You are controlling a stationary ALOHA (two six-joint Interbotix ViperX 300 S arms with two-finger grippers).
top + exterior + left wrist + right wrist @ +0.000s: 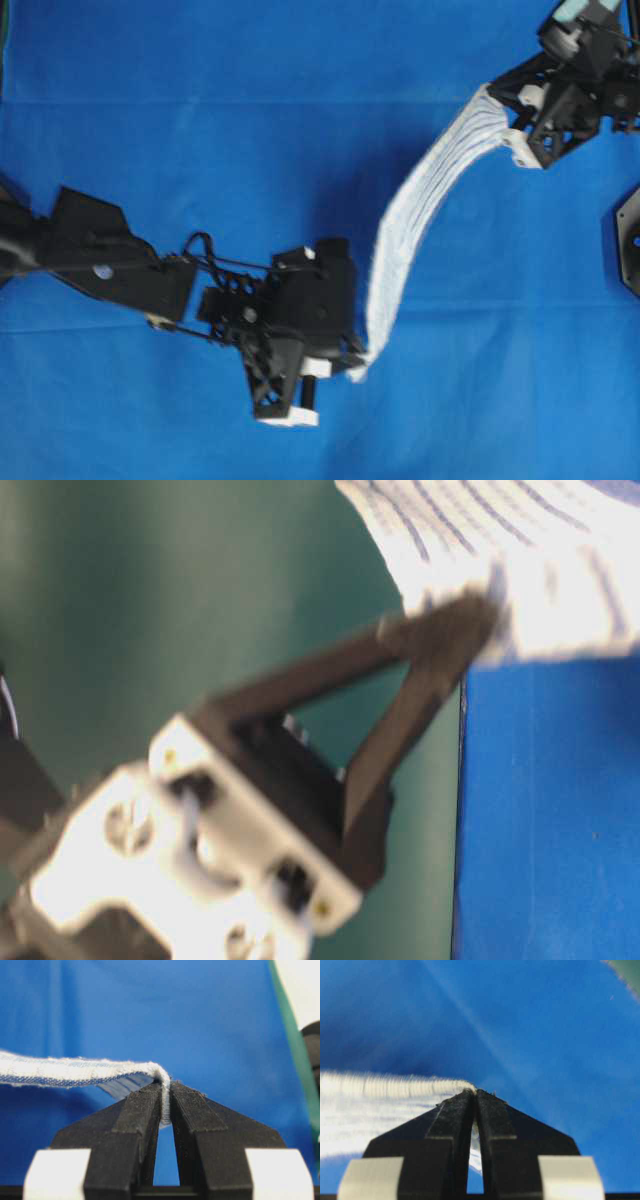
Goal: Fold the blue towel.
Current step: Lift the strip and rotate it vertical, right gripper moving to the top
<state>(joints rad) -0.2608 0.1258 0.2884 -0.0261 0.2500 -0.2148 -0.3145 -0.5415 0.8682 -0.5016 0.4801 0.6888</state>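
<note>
The blue towel is hanging in a slanted band point(418, 205). My right gripper should move outward together with my left gripper to straighten the band and then lay the towel flat on the blue cloth point(355, 155).
The blue towel point(420, 200), white with thin blue stripes, hangs stretched in a curved band above the surface between my two grippers. My left gripper point(357, 366) is shut on its near corner. In the left wrist view the jaws point(166, 1095) pinch the towel's edge point(75, 1071), which runs off to the left. My right gripper point(497, 103) is shut on the far corner at the upper right. In the right wrist view point(475, 1096) the towel point(385, 1095) runs off to the left. In the table-level view, black fingers point(440, 640) grip the towel point(520, 570).
A large plain bright-blue cloth point(200, 120) covers the whole surface. A black arm base point(630, 240) sits at the right edge. The left arm's body point(100, 250) lies across the left side. The surface's edge shows in the table-level view point(462, 810).
</note>
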